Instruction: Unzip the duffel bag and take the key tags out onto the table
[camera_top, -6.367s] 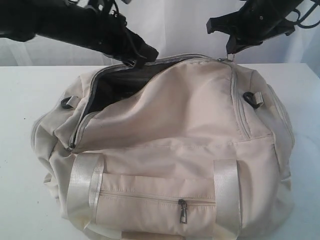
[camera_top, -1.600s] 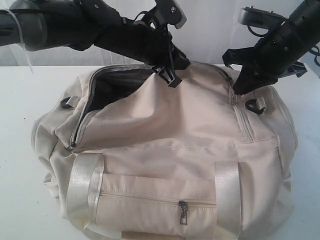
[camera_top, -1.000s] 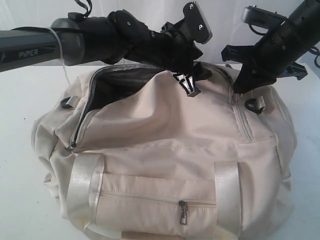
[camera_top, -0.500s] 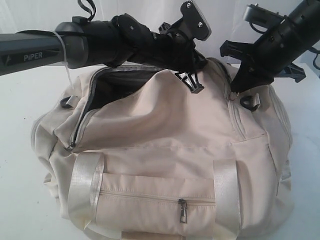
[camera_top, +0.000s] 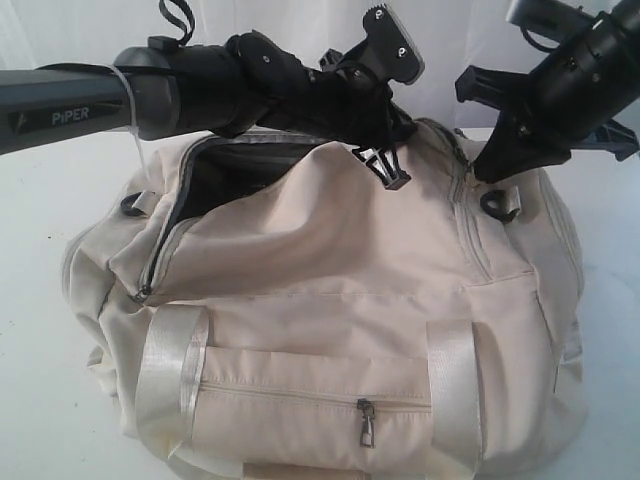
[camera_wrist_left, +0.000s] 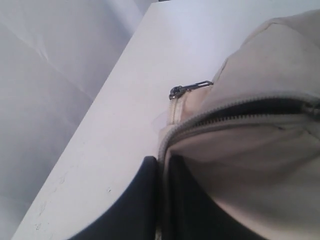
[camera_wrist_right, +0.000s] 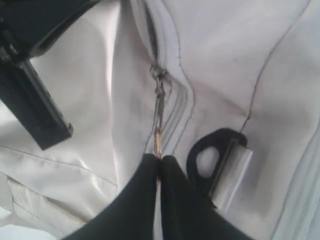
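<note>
The zipper pull (camera_top: 468, 170) is in my right gripper beside the black D-ring, off the zipper's line, so I should gently move it back and pull it along the closed teeth (camera_top: 471, 235).
The cream-white duffel bag (camera_top: 350, 270) lies on the white table (camera_top: 40, 190). Its top zipper gapes at the left, showing dark lining (camera_top: 230, 170). My left gripper (camera_top: 390, 172) reaches across the bag's top and is shut on the fabric edge beside the zipper teeth (camera_wrist_left: 161, 162). My right gripper (camera_top: 487, 172) is shut on a metal zipper pull (camera_wrist_right: 160, 112) at the bag's right end, beside a black D-ring (camera_wrist_right: 215, 150). The key tags are hidden.
A white curtain (camera_top: 300, 30) hangs behind the table. Two satin straps (camera_top: 165, 370) and a zipped front pocket (camera_top: 366, 422) face the camera. Another zipper pull (camera_wrist_left: 187, 89) hangs over the bag's far side. Another D-ring (camera_top: 135, 204) sits at the bag's left end.
My left gripper has travelled right along the bag's top and closed on the fabric there. My right gripper has come down a little and shifted right with the pull.
</note>
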